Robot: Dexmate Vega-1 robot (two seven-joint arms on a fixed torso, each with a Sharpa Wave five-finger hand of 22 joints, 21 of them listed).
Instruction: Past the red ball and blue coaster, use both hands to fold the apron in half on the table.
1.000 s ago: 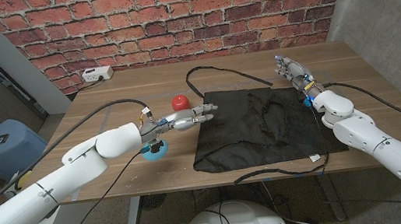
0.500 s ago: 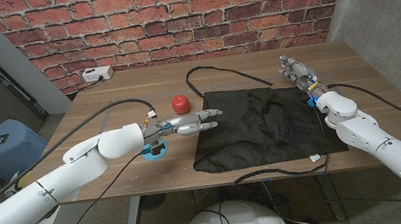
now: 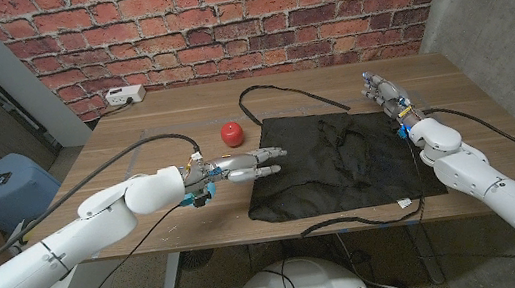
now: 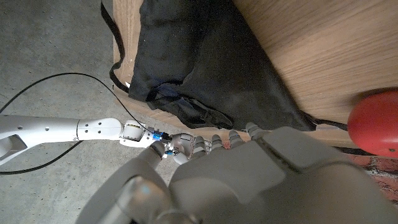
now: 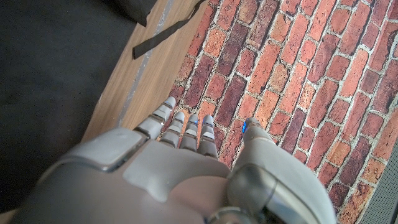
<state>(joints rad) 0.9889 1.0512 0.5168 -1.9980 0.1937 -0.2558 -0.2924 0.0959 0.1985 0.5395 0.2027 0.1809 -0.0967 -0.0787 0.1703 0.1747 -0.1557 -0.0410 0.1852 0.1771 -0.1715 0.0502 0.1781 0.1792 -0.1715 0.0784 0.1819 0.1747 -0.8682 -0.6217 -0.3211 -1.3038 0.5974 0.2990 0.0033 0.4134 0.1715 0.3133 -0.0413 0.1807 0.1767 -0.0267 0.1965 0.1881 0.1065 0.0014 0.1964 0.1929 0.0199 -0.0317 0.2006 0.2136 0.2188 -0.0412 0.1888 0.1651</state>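
The apron is lying limp with soft wrinkles (image 3: pixel 346 162). I expect its white-tagged near corner (image 3: pixel 430 190) to trail behind when I fold the apron's far corner across.
The black apron (image 3: pixel 330 159) lies spread on the wooden table (image 3: pixel 136 141), one strap (image 3: pixel 281 95) looping off its far edge. Left of its far corner sits the red ball (image 3: pixel 231 133). My left hand (image 3: pixel 241 167) hovers open, its fingers stretched out toward the apron's left edge, and its wrist covers the blue coaster. My right hand (image 3: pixel 384 94) is open with straight fingers just past the apron's far right corner. The left wrist view has my left hand (image 4: pixel 249 180) beside the apron (image 4: pixel 205 68) and the ball (image 4: pixel 376 121). In the right wrist view my right hand (image 5: pixel 180 174) is beside the apron (image 5: pixel 50 74).
A white power strip (image 3: pixel 125 95) lies at the table's far left by the brick wall. Another apron strap (image 3: pixel 359 221) hangs over the near table edge. A blue stool (image 3: pixel 1 185) stands on the floor left of the table.
My left hand has moved nearer and to the right, toward the apron's left edge, and now covers the coaster. My right hand has shifted slightly nearer.
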